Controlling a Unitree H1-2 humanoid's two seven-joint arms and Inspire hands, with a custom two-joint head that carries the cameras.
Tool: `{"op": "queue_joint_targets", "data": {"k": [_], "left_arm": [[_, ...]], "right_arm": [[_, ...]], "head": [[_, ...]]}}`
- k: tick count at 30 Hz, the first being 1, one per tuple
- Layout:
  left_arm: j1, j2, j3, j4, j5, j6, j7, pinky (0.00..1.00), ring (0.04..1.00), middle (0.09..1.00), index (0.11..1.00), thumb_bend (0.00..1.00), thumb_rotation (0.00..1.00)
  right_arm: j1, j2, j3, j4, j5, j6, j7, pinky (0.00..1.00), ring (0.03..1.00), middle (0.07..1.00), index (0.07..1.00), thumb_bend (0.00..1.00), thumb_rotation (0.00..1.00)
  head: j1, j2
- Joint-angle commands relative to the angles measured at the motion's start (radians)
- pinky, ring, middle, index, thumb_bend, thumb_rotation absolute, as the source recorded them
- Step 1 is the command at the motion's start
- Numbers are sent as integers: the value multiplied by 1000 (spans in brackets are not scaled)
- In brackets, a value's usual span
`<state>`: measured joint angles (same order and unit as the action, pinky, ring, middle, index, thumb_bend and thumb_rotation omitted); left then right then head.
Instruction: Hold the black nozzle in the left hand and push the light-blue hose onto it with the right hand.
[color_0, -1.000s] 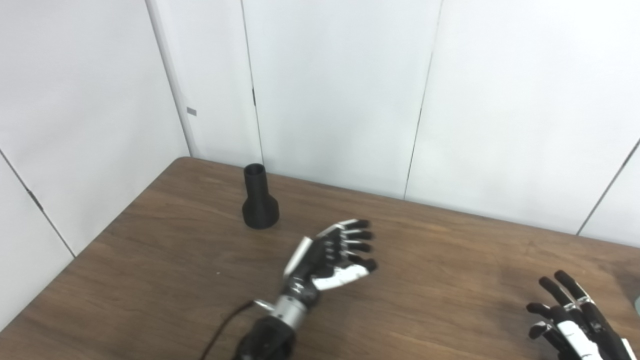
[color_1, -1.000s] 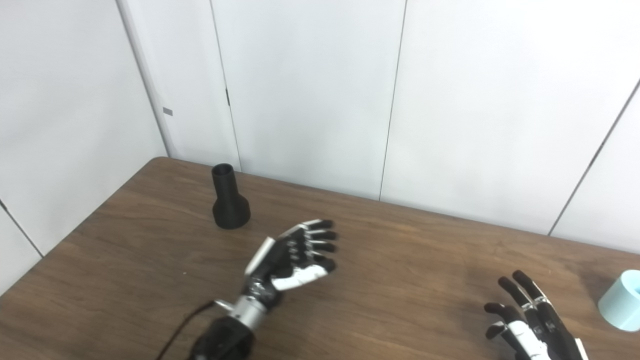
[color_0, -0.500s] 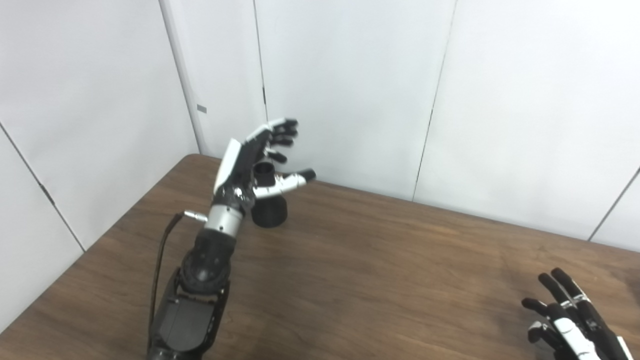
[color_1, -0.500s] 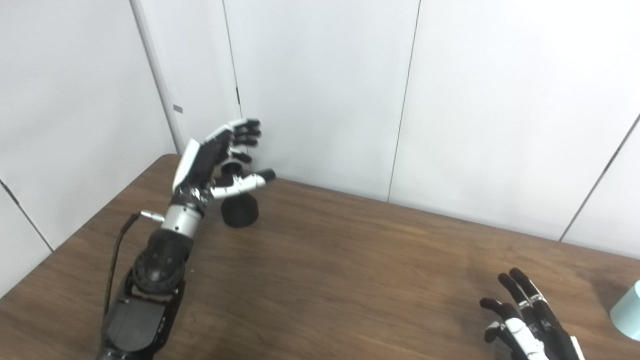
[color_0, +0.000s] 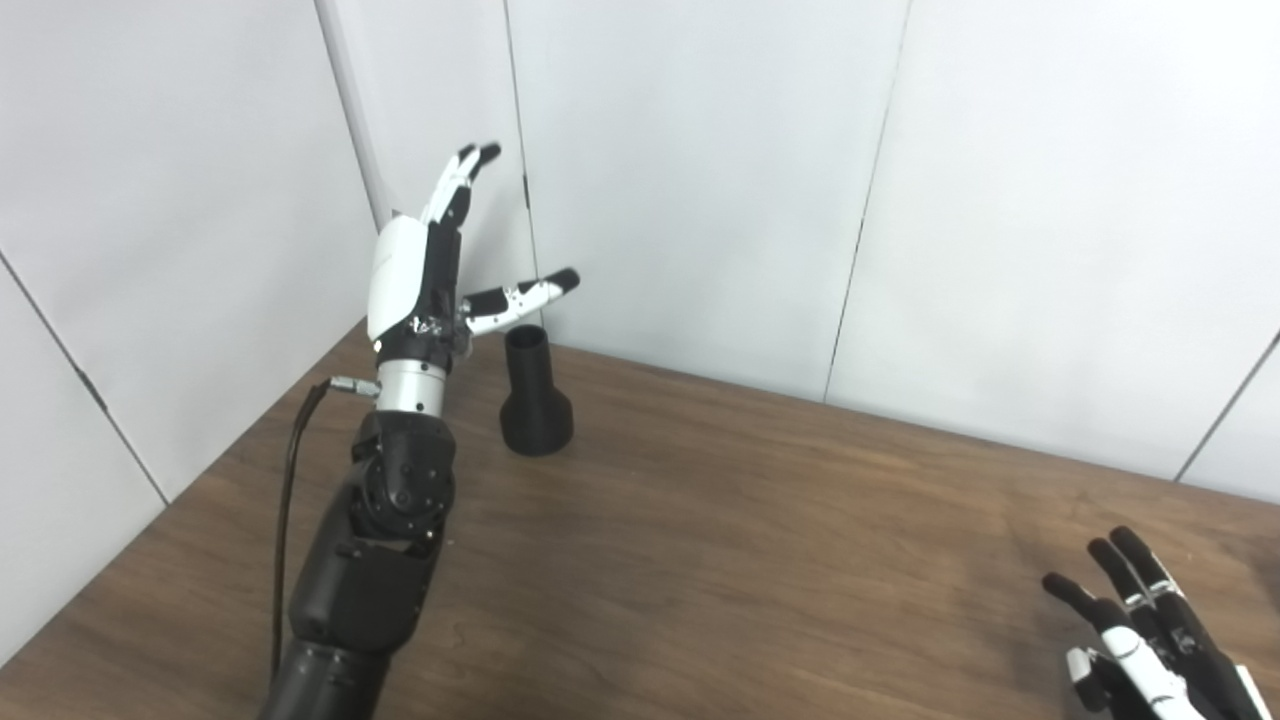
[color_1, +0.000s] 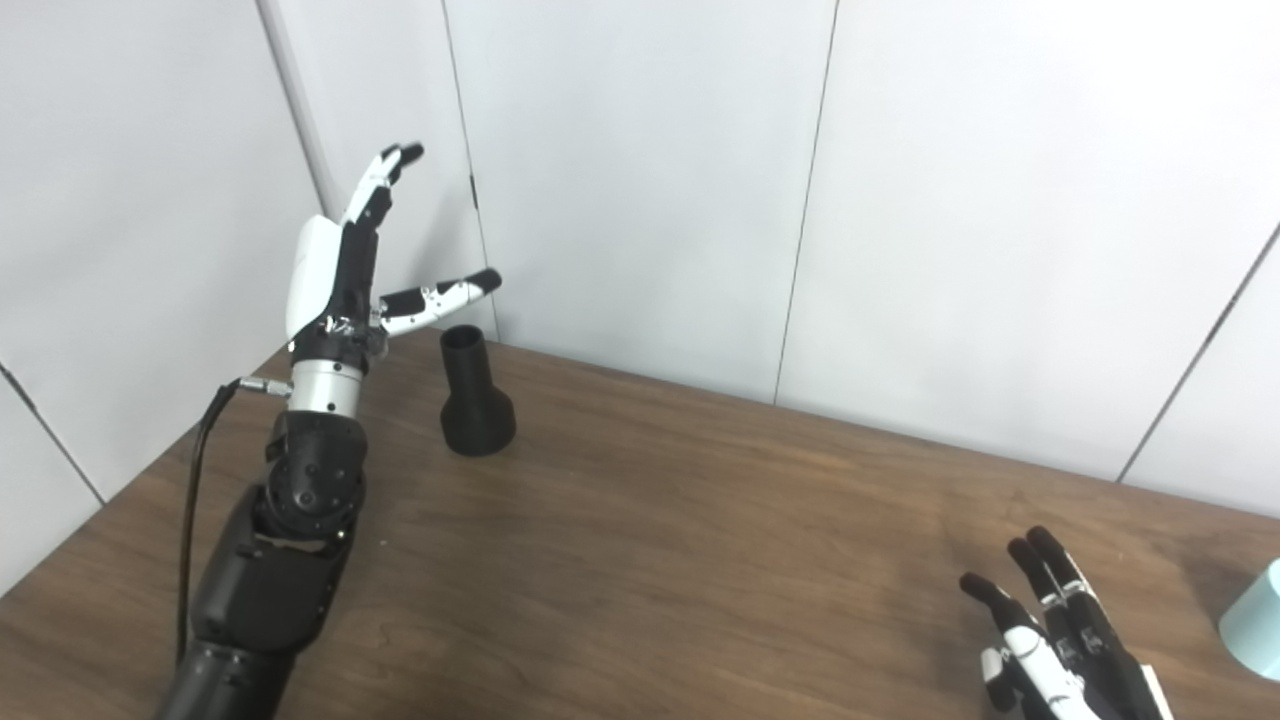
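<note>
I expect the light-blue hose to slide down when I push it and to stop where the black nozzle's narrow neck (color_0: 529, 362) widens into its base (color_0: 536, 403).
The black nozzle (color_0: 534, 398) stands upright on its wide base near the table's far left corner, also seen in the right eye view (color_1: 475, 396). My left hand (color_0: 425, 268) is raised above and just left of it, open, fingers pointing up and thumb stretched over the nozzle's mouth without touching it. My right hand (color_0: 1140, 630) rests low at the bottom right, open and empty. The light-blue hose (color_1: 1256, 622) shows only in the right eye view, cut off by the right edge, a little right of my right hand.
The brown wooden table (color_0: 760, 540) is bordered by white wall panels (color_0: 690, 180) close behind and to the left of the nozzle. A black cable (color_0: 290, 520) hangs along my left forearm.
My left hand swept from the table's middle to the nozzle, then rose and straightened its fingers upward beside it. The right hand stayed low, barely shifting. The camera moved slightly.
</note>
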<state>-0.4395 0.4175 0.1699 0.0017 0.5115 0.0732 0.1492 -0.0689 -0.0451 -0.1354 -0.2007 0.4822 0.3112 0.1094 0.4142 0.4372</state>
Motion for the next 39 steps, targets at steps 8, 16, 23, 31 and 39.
{"op": "queue_joint_targets", "data": {"k": [8, 16, 23, 31, 39], "left_arm": [[-18, 68, -48, 82, 67, 108, -20, 946, 1000, 1000, 1000, 1000, 319], [-24, 72, -67, 142, 30, 171, -67, 875, 1000, 1000, 1000, 1000, 273], [-24, 58, -77, 242, 16, 176, -42, 948, 1000, 1000, 1000, 1000, 284], [-15, 60, -105, 322, 13, 174, -32, 823, 984, 998, 1000, 1000, 298], [1, 84, -187, 335, 41, 184, -65, 817, 960, 957, 936, 1000, 355]], "right_arm": [[-22, -2, -6, -68, 16, 11, -10, 0, 695, 916, 869, 200, 11], [-21, -2, -14, -95, 5, 35, -37, 0, 719, 910, 903, 210, 1], [-24, 2, -14, -110, -14, 45, -73, 219, 561, 806, 800, 285, 0], [-19, -1, -13, -122, -14, 50, -77, 229, 553, 792, 793, 278, 0], [-20, 5, -8, -141, -17, 70, -87, 221, 563, 807, 791, 284, 0]], "head": [[4, 10], [11, 21], [12, 28], [11, 39], [5, 50]]}}
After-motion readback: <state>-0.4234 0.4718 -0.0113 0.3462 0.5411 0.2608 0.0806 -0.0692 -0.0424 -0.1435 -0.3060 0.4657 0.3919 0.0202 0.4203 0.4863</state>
